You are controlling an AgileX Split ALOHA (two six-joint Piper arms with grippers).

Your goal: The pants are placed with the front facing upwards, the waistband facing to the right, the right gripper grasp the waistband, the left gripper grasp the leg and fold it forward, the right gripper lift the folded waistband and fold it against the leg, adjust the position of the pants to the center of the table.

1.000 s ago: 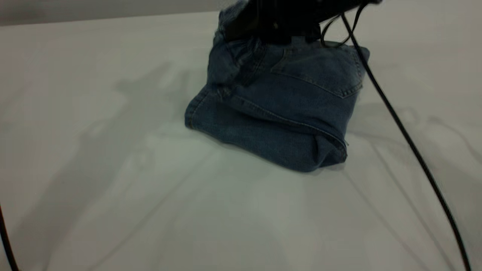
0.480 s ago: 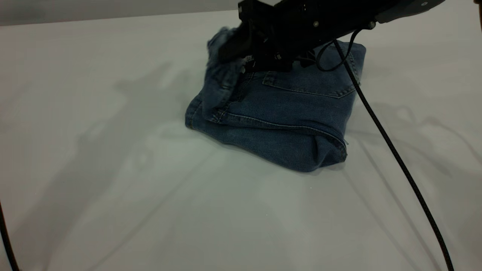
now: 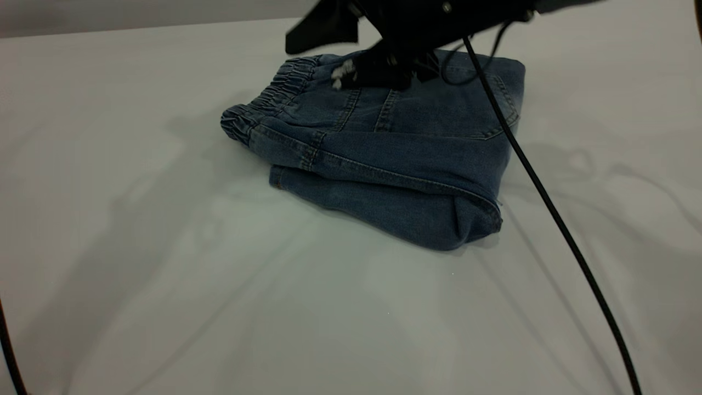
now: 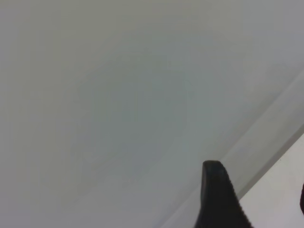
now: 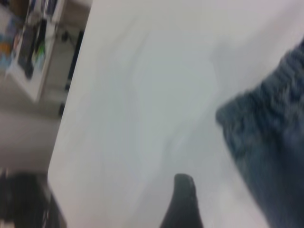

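The folded pants (image 3: 401, 154) lie near the table's far edge, so I should press my right gripper down on the pocket's edge (image 3: 386, 111) and pull the pants toward the center.
The pants (image 3: 395, 164) lie folded on the white table (image 3: 164, 274), right of its middle and toward the far side. Their gathered waistband (image 3: 274, 96) rests at the fold's left end, over the leg layer below. My right gripper (image 3: 335, 52) hovers open just above the waistband's far end, holding nothing; one fingertip (image 3: 344, 74) carries white scuffs. The right wrist view shows one black finger (image 5: 183, 202) over bare table, with the pants (image 5: 268, 152) beside it. My left gripper (image 4: 259, 199) is open over bare table in its wrist view and is out of the exterior view.
A black cable (image 3: 548, 219) hangs from the right arm, crosses the pants' right side and runs to the near right edge. Another cable (image 3: 8, 351) shows at the near left edge. Shelving and clutter (image 5: 28, 42) stand beyond the table edge.
The right gripper opened and let the raised waistband fall leftward onto the leg layer. The pants went from a lifted hump to a flat fold.
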